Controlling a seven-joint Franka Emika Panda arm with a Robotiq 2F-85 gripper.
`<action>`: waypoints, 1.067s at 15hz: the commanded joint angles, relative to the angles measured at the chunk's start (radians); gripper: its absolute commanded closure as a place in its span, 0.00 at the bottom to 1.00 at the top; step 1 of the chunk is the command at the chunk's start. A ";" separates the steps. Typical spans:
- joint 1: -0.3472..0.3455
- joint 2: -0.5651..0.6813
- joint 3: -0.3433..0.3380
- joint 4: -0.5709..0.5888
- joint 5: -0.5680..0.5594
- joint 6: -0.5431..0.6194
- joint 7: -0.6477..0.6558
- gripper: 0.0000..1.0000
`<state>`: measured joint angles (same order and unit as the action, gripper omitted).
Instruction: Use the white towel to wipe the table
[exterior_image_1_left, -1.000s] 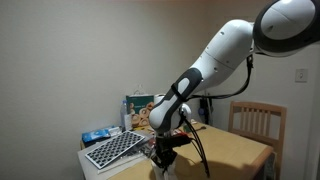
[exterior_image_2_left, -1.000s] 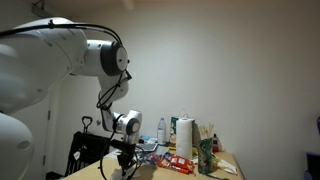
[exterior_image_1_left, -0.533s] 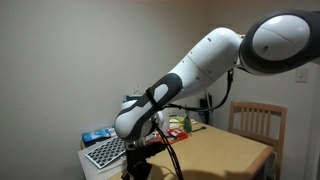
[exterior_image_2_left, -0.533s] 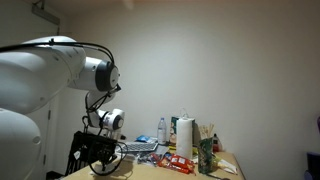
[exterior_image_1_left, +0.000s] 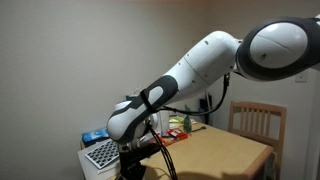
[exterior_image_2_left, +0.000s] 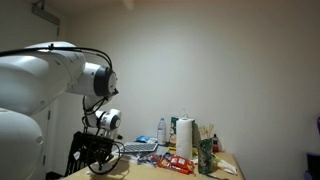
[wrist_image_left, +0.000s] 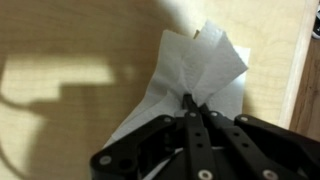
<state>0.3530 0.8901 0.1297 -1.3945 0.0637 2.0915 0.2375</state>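
Observation:
The robot's gripper should turn back and wipe toward the open middle of the table (exterior_image_1_left: 208, 149), because the white towel is near the table's edge (wrist_image_left: 299, 72).
In the wrist view my gripper (wrist_image_left: 188, 102) is shut on the white towel (wrist_image_left: 190, 65), pinching its middle so the cloth bunches up around the fingertips. The towel lies on the light wooden table (wrist_image_left: 70, 40) close to an edge of the table at the right of that view. In both exterior views the gripper sits low at the near end of the table (exterior_image_1_left: 133, 165) (exterior_image_2_left: 101, 166); the towel itself is largely hidden there by the arm.
A checkered board (exterior_image_1_left: 103, 152) lies on a white box at the table's end. Bottles, a paper towel roll (exterior_image_2_left: 184, 137), a cup of sticks (exterior_image_2_left: 205, 152) and snack packets (exterior_image_2_left: 177, 161) stand at the far side. A wooden chair (exterior_image_1_left: 254, 124) stands beyond.
The arm has swung toward the near end of the table, carrying the gripper along the table; over the last half second it has slowed but kept moving.

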 joint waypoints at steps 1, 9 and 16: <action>0.047 0.086 0.013 0.121 -0.044 -0.053 -0.035 1.00; 0.080 0.101 -0.015 0.190 -0.074 -0.067 -0.013 1.00; 0.072 0.187 -0.055 0.334 -0.114 -0.047 -0.026 1.00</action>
<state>0.4305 1.0280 0.0795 -1.1311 -0.0216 2.0375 0.2235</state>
